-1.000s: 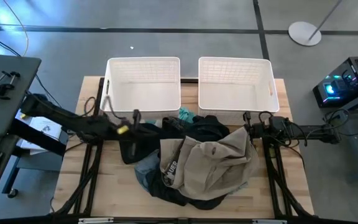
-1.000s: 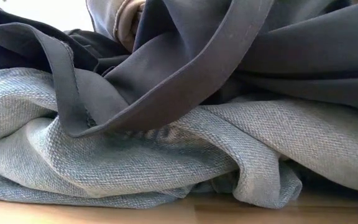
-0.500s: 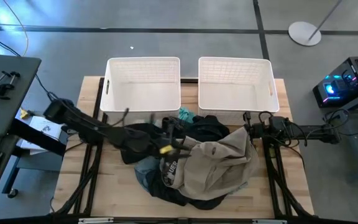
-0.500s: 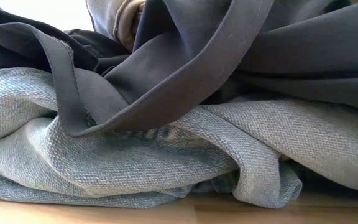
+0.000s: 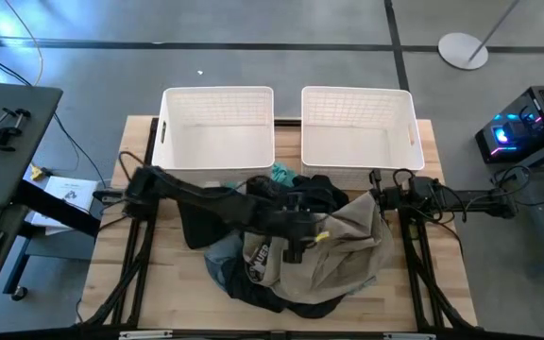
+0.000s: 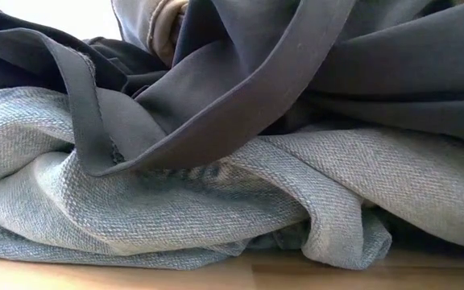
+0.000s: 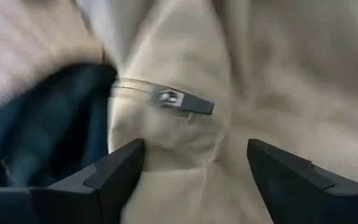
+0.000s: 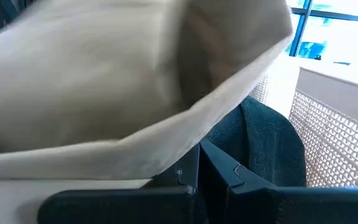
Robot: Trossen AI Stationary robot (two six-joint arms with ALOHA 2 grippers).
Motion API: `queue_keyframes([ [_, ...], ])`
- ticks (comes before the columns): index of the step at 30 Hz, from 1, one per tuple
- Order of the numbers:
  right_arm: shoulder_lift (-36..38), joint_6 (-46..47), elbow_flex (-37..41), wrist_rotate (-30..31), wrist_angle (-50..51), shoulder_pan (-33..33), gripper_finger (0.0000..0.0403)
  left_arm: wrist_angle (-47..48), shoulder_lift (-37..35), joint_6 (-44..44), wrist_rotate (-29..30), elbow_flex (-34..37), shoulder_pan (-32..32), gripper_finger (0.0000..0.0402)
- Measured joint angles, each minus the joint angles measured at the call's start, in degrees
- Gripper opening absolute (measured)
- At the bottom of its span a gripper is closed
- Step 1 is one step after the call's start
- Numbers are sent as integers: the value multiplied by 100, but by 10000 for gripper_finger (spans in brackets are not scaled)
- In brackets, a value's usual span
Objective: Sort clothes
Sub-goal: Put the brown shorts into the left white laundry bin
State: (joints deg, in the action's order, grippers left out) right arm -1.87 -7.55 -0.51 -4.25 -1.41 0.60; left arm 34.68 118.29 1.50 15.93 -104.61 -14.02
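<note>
The tan garment [image 5: 343,255] is on top and its edges lie over the black cloth [image 5: 300,300], so only the tan garment will come up when the robot lifts it.
The clothes lie in one pile at the table's middle. A tan khaki garment [image 5: 338,250] is on top, over black cloth [image 5: 206,222], blue-grey denim [image 5: 220,263] and a bit of teal [image 5: 281,175]. The low view shows the denim [image 6: 176,209] on the table under dark cloth [image 6: 296,72]. My left gripper [image 5: 302,241] is open over the tan garment [image 7: 185,68], its fingers on either side of a zip pull [image 7: 179,101]. My right gripper [image 5: 378,200] is shut at the pile's right edge, with the tan cloth [image 8: 104,93] just in front of it. My right gripper [image 8: 210,171] is shut with nothing between its fingers. The tan garment's edge [image 8: 185,134] hangs right by the fingertips; I cannot tell whether it touches them.
Two white slatted baskets [image 5: 217,94] [image 5: 357,93] stand side by side at the table's far edge, just behind the pile. Bare wood [image 5: 159,283] shows left of the pile and along the near edge.
My left arm has swung toward the table's right edge and a little toward the near edge, from the pile's left side to over the tan garment. The pile has kept its shape.
</note>
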Motion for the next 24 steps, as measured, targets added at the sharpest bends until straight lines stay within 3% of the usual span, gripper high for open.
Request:
queue_keyframes([
  [4,-4,0,2,-2,-2,0,0,444,406,241,-296,-107,52,266],
  [8,-2,0,0,-6,-2,0,0,738,697,120,244,-134,-124,225],
  [11,-2,0,2,-5,-2,0,0,866,806,-127,728,-132,-244,172],
  [16,-2,0,2,-4,-2,0,0,931,715,-220,530,-103,-254,34],
  [17,-2,0,2,-6,-2,0,0,937,663,-200,478,-109,-249,22],
  [24,-2,0,0,-4,0,0,0,1158,-106,-383,1128,-637,-395,12],
])
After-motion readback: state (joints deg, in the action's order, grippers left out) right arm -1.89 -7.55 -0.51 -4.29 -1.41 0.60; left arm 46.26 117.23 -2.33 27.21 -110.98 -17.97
